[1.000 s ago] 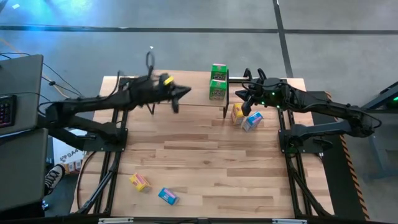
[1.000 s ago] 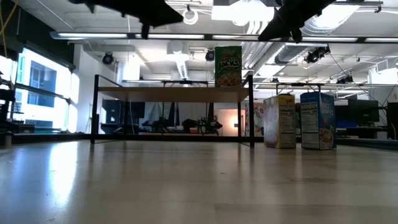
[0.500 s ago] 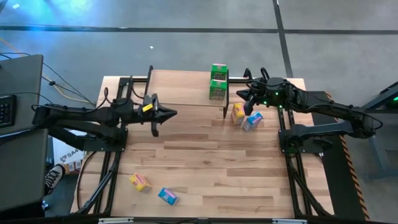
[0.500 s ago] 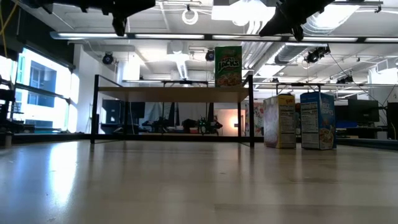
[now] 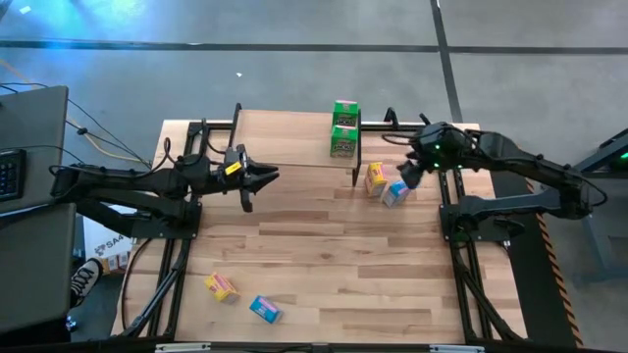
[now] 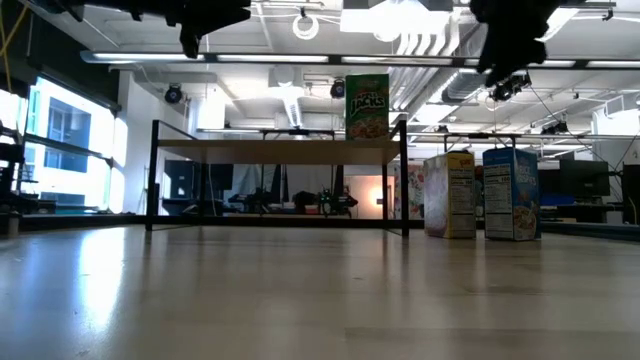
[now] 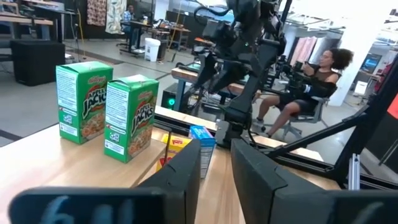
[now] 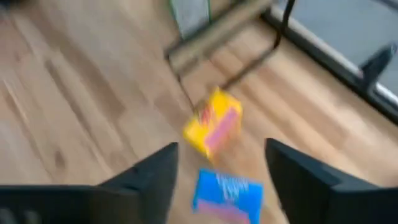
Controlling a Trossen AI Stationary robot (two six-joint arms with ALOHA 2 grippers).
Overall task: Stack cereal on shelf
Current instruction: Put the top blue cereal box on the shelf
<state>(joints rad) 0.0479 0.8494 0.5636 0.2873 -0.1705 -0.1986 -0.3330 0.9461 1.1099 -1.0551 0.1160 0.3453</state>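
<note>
The blue box (image 5: 395, 193) beside the shelf is a long way from my left gripper and the shelf's empty end (image 5: 267, 133), so next my right gripper picks the box up and passes it over.
Two green cereal boxes (image 5: 342, 127) (image 7: 129, 117) stand upright on the right end of the shelf (image 5: 285, 137) (image 6: 275, 150). A yellow box (image 5: 374, 177) (image 8: 213, 122) and a blue box (image 5: 395, 192) (image 8: 227, 191) stand on the table just right of the shelf. Another yellow box (image 5: 220, 286) and another blue one (image 5: 264, 309) lie near the table's front left. My left gripper (image 5: 273, 175) (image 7: 216, 149) hovers level at the shelf's near edge, slightly open and empty. My right gripper (image 5: 404, 176) (image 8: 221, 147) tilts down above the yellow and blue pair, open and empty.
The shelf's black legs (image 5: 356, 176) stand close beside the yellow box. A person sits in a chair (image 7: 314, 87) beyond the table. A desk with a keyboard (image 5: 20, 167) is off the table's left edge. Bare tabletop (image 5: 324, 255) lies in the middle.
My left gripper has drawn back from over the shelf toward the table's left and near edges, then begun to open. My right gripper has tipped from nearly level to pointing down over the yellow and blue boxes. No box has moved.
</note>
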